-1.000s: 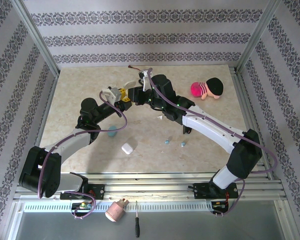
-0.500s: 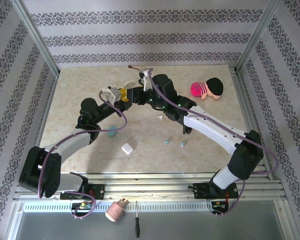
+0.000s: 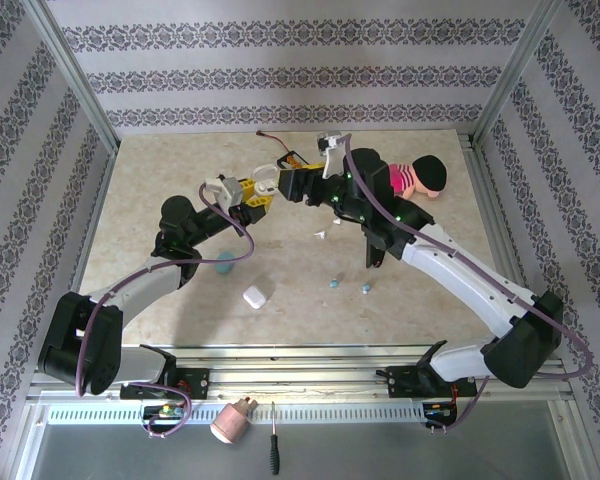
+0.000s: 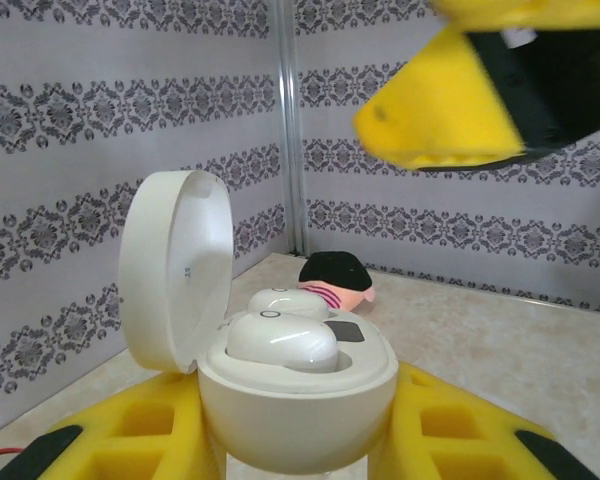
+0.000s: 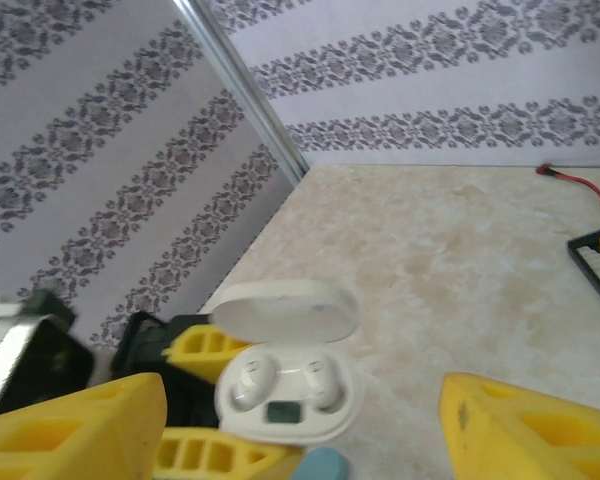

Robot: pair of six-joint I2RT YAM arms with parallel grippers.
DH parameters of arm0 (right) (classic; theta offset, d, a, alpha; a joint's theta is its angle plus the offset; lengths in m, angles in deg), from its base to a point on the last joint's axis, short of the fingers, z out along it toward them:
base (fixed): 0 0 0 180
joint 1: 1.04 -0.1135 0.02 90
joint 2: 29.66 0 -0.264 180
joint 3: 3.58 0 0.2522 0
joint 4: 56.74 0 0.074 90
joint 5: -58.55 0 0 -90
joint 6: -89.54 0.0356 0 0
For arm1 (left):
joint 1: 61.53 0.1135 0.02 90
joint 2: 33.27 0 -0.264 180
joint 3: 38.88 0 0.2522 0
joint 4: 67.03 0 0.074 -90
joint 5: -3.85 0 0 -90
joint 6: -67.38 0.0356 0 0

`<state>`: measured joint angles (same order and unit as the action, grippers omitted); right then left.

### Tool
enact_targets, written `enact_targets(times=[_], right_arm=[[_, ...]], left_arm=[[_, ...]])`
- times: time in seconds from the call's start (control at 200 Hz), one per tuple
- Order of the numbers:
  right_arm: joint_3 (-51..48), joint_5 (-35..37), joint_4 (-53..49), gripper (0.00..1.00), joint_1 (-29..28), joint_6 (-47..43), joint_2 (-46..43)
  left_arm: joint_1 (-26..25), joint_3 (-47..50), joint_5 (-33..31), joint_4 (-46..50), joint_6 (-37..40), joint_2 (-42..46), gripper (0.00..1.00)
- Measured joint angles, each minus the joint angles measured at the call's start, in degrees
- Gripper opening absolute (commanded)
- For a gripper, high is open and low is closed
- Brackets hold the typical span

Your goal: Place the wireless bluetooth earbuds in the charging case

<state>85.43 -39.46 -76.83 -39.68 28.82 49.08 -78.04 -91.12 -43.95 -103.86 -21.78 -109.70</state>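
Note:
My left gripper has the case [image 4: 298, 425], and the lid [image 4: 176, 270] is standing open beside the seated earbuds. My right gripper should close the lid before it takes the case from my left gripper.
The white charging case [image 4: 295, 400] stands upright with its lid [image 4: 175, 270] swung open, and my left gripper [image 4: 295, 445] is shut on its body. Two white earbuds [image 4: 280, 340] lie side by side in its sockets. From the right wrist the same case [image 5: 290, 400] and earbuds [image 5: 248, 380] appear below my right gripper [image 5: 300, 440], whose yellow fingers [image 5: 70, 430] stand wide apart, open and holding nothing. From above, the left gripper [image 3: 255, 195] and right gripper [image 3: 283, 180] face each other mid-table. Two light-blue earbuds [image 3: 333, 284] lie loose on the table.
A closed white case [image 3: 255, 296] and a light-blue case [image 3: 225, 263] lie near the left arm. A small white piece [image 3: 320, 235] rests under the right arm. A plush doll [image 3: 415, 178] sits at the back right. A red cable [image 5: 580, 185] runs along the back.
My right gripper has opened and drawn back to the right, away from the case. The left arm and the case have stayed still.

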Motion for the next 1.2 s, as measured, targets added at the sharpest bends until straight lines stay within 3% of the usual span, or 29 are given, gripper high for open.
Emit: enact_targets(times=[0.41, 0.715, 1.199], right_arm=[[18.2, -7.0, -13.9, 0.76, 1.8, 2.4, 12.8], [17.4, -9.5, -16.3, 0.76, 2.1, 3.7, 13.7], [4.7, -12.2, -13.9, 0.76, 3.7, 6.6, 3.8]], left_arm=[[0.0, 0.0, 4.8, 0.2, 0.3, 0.2, 0.21], [0.0, 0.0, 5.1, 0.5, -0.4, 0.4, 0.21], [0.0, 0.0, 2.5, -1.6, -1.4, 0.3, 0.21]])
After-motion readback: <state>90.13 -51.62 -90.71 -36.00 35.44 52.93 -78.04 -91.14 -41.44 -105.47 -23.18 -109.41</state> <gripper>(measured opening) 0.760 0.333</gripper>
